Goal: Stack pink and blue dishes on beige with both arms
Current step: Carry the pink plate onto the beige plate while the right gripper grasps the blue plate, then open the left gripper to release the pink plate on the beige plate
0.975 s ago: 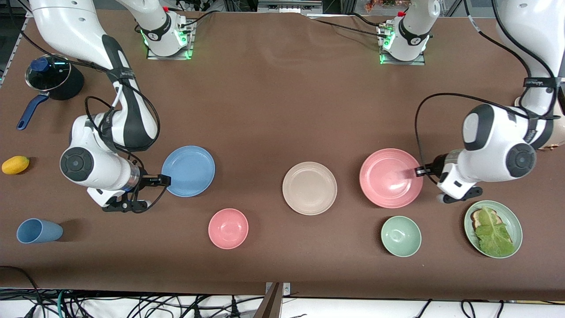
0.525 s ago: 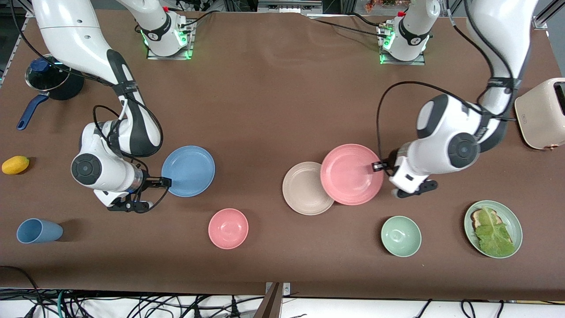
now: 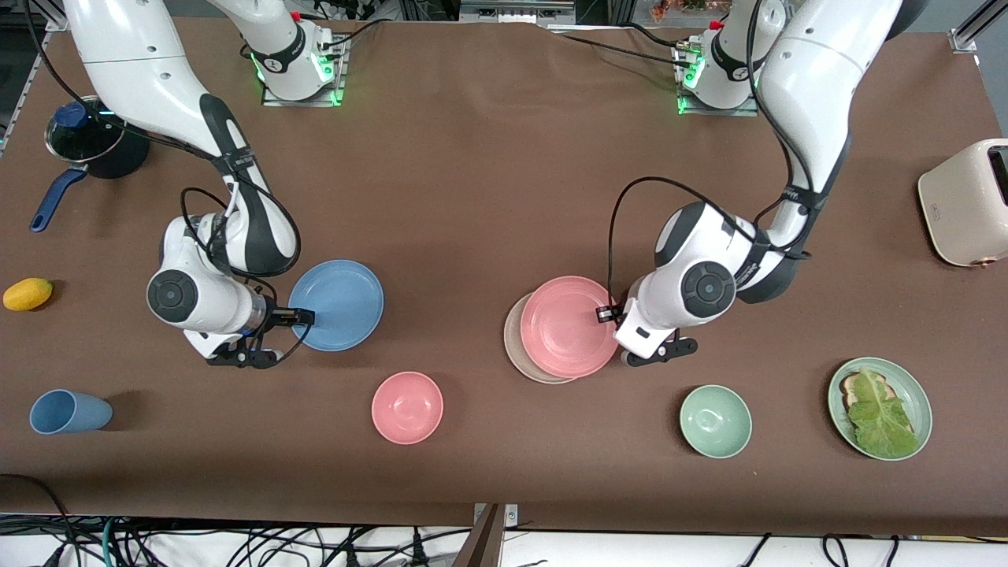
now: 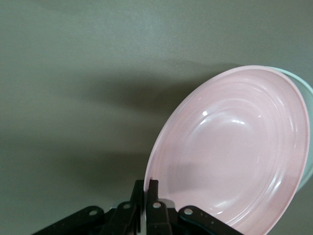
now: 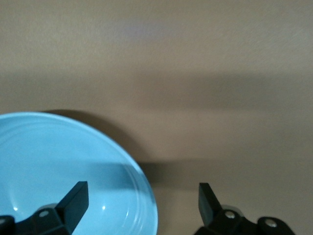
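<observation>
Next, I set the pink dish in place with my left gripper and back that gripper away before my right gripper brings the blue dish, because the pink dish hangs tilted over the beige plate.
The pink dish hangs tilted over the beige plate and covers most of it. A pale crescent of beige shows at the edge toward the right arm's end. My left gripper is shut on the pink dish's rim; in the left wrist view its fingertips pinch the edge of the pink dish. The blue dish lies flat on the table. My right gripper is open at its rim. In the right wrist view one finger is over the blue dish and the other is outside the rim.
A pink bowl, a green bowl and a pale green plate with lettuce lie nearer the camera. A blue cup, a lemon and a lidded pot are at the right arm's end, a toaster at the left arm's.
My left arm has carried the pink dish toward the right arm's end, from beside the beige plate to over it. My right gripper has edged slightly onto the blue dish's rim, still open.
</observation>
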